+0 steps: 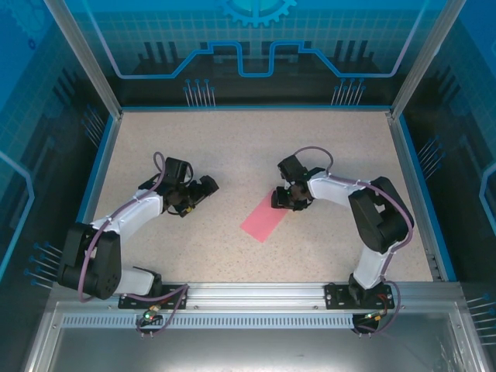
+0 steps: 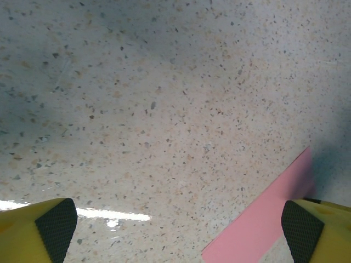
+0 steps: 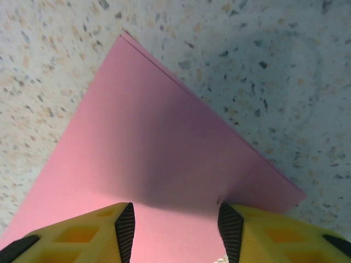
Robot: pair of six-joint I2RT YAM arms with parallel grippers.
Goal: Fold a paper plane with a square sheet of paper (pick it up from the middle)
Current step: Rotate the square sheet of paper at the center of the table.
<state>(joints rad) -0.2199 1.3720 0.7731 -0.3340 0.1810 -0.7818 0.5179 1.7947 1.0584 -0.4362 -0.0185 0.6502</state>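
My right gripper is covering only the pink sheet's far end (image 3: pixel 164 137) and its near end is free, so next my left gripper comes across and holds the sheet's near end (image 1: pixel 252 231).
The square sheet of paper (image 1: pixel 263 221) is pink and lies flat on the speckled table, doubled into a narrow rectangle that runs diagonally. A two-layer edge shows along its side in the right wrist view (image 3: pixel 153 126). My right gripper (image 1: pixel 285 200) hovers over the sheet's far end, its jaws apart (image 3: pixel 175 224) with pink paper beneath them and nothing pinched. My left gripper (image 1: pixel 203 190) sits to the left of the sheet, wide open (image 2: pixel 178 224) over bare table. The paper's near end (image 2: pixel 269 219) reaches toward its right finger.
The table (image 1: pixel 232 147) is a speckled beige surface bounded by blue rails and a metal frame. A bright glare streak (image 2: pixel 109 215) lies on the tabletop by the left fingers. Both arm bases stand on the aluminium rail (image 1: pixel 256 293) at the near edge.
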